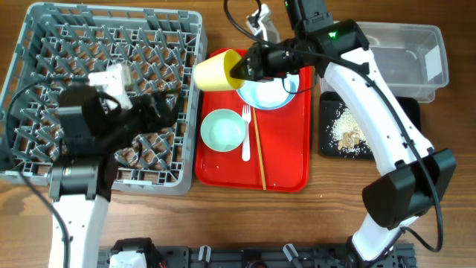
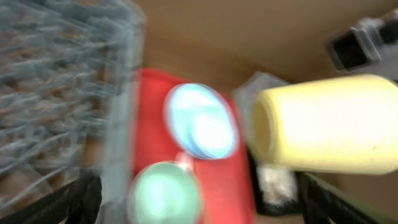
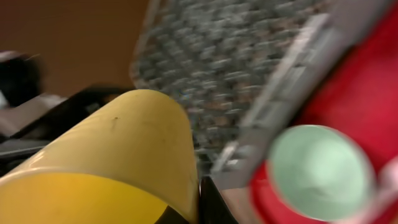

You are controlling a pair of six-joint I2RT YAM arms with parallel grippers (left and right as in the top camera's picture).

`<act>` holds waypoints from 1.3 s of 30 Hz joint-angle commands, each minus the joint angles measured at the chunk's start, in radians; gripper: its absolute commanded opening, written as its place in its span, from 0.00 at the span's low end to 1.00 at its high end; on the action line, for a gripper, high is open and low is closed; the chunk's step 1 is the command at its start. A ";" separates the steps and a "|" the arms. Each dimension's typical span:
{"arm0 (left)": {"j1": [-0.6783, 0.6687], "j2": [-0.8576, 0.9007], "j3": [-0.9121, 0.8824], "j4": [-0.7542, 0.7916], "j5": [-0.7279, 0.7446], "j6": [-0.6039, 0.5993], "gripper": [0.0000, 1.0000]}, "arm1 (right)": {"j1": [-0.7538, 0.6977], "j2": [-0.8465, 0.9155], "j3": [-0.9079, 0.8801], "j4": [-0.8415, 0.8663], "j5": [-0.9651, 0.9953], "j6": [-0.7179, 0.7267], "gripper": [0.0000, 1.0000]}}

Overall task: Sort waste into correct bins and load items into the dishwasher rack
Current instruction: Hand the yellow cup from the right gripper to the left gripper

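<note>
Next, my left gripper takes the closed end (image 1: 201, 77) of the yellow cup and puts the cup rim-down in the rack, because my right gripper is holding the cup by its rim (image 1: 231, 65).
My right gripper (image 1: 239, 68) is shut on the rim of the small yellow cup (image 1: 217, 71), which lies on its side in the air between the red tray and the grey dishwasher rack (image 1: 44, 45). In the right wrist view the cup (image 3: 124, 155) fills the lower left, with one finger (image 3: 214, 202) against its wall. My left gripper (image 1: 165, 109) hangs open over the rack's right side, with nothing between its fingers (image 2: 81, 199). The left wrist view is blurred and shows the cup (image 2: 329, 124) at the right. On the tray lie a pale-blue plate (image 1: 269, 91), a light-green bowl (image 1: 223, 130), a white fork (image 1: 246, 134) and chopsticks (image 1: 259, 152).
The red tray (image 1: 286, 160) sits between the rack and the bins. A clear tub (image 1: 405, 52) stands at the back right. In front of it a black tray (image 1: 331, 141) holds pale food crumbs (image 1: 348, 130). My right arm crosses above both bins.
</note>
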 commanded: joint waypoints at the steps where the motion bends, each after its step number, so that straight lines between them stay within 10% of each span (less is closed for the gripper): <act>1: -0.005 0.042 0.016 0.101 0.346 -0.012 1.00 | 0.000 -0.004 0.005 0.016 -0.282 -0.021 0.04; 14: -0.005 0.073 0.016 0.375 0.659 -0.013 0.91 | 0.001 -0.004 0.005 0.027 -0.411 -0.012 0.04; 39: -0.005 0.073 0.016 0.479 0.699 -0.061 0.80 | 0.051 -0.004 0.005 0.008 -0.411 -0.010 0.04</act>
